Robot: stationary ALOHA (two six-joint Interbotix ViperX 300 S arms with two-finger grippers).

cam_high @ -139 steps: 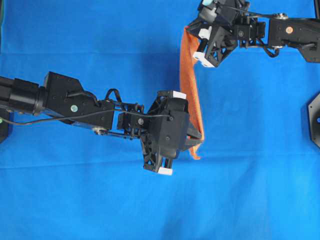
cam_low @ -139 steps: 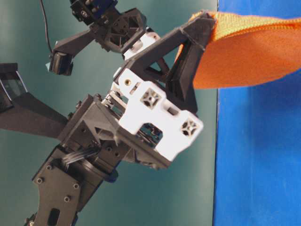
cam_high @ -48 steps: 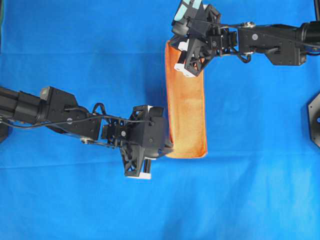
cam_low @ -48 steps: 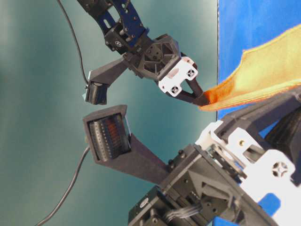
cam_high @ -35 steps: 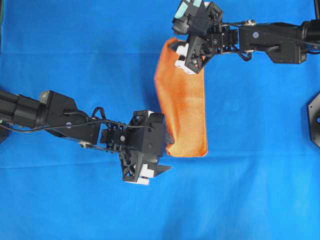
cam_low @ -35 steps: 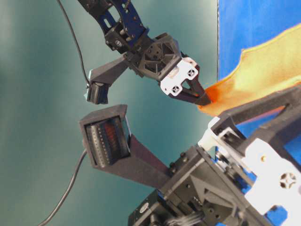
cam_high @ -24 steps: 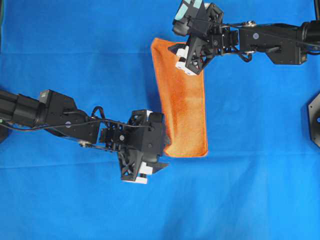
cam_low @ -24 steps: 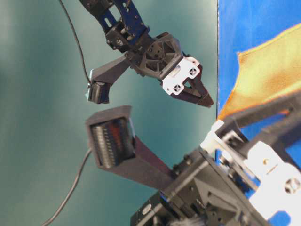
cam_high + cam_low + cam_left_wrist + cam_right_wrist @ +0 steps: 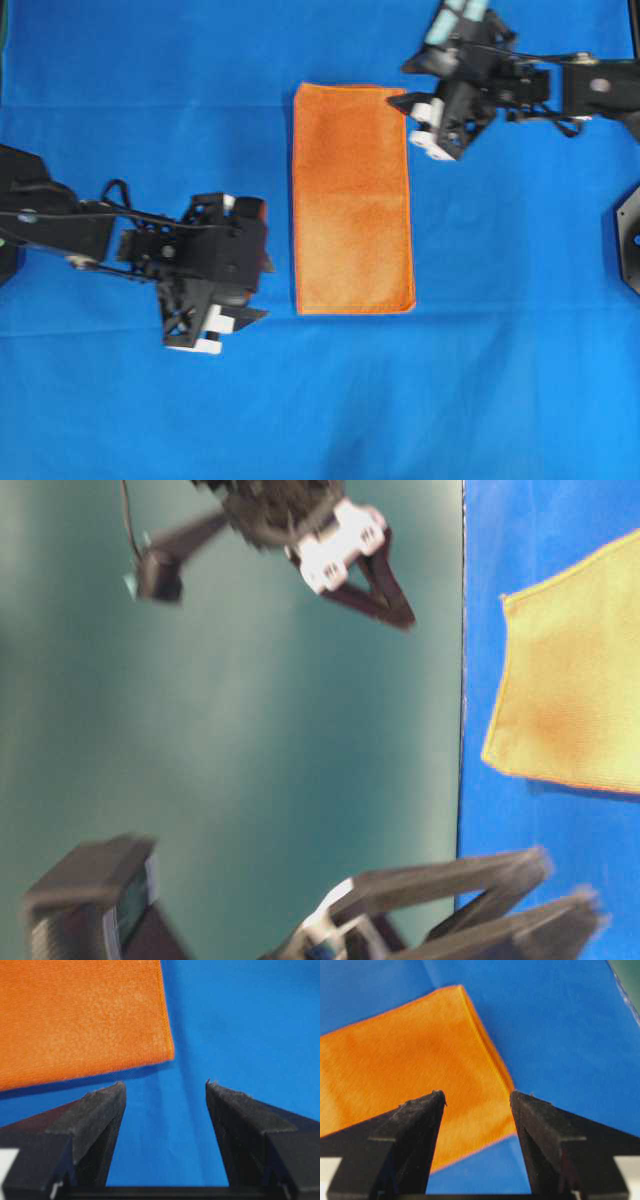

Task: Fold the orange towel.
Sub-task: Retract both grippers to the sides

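Observation:
My right gripper is at the orange towel's far end and my left gripper is by its near end (image 9: 354, 302), so next both should draw back to the sides, with my left gripper moving level with the far end; it's too early to grab the far corners (image 9: 302, 92).
The orange towel (image 9: 352, 198) lies flat on the blue cloth as a long folded rectangle, edges lined up. It also shows in the table-level view (image 9: 570, 700), the left wrist view (image 9: 80, 1020) and the right wrist view (image 9: 415, 1065). My left gripper (image 9: 260, 290) is open and empty, to the left of the towel's near left corner and apart from it; its jaws (image 9: 165, 1085) frame bare blue cloth. My right gripper (image 9: 420, 122) is open and empty, raised just right of the towel's far right corner; that corner shows between its fingers (image 9: 477, 1095).
The large blue cloth (image 9: 500, 350) covers the whole table. A black fixture (image 9: 628, 235) sits at the right edge. A teal wall (image 9: 250, 730) fills the left of the table-level view, where the left gripper's fingers (image 9: 480, 880) show blurred.
Both grippers let go of the towel and drew back, the left one leftward, the right one rightward. The towel dropped flat into a neat folded rectangle.

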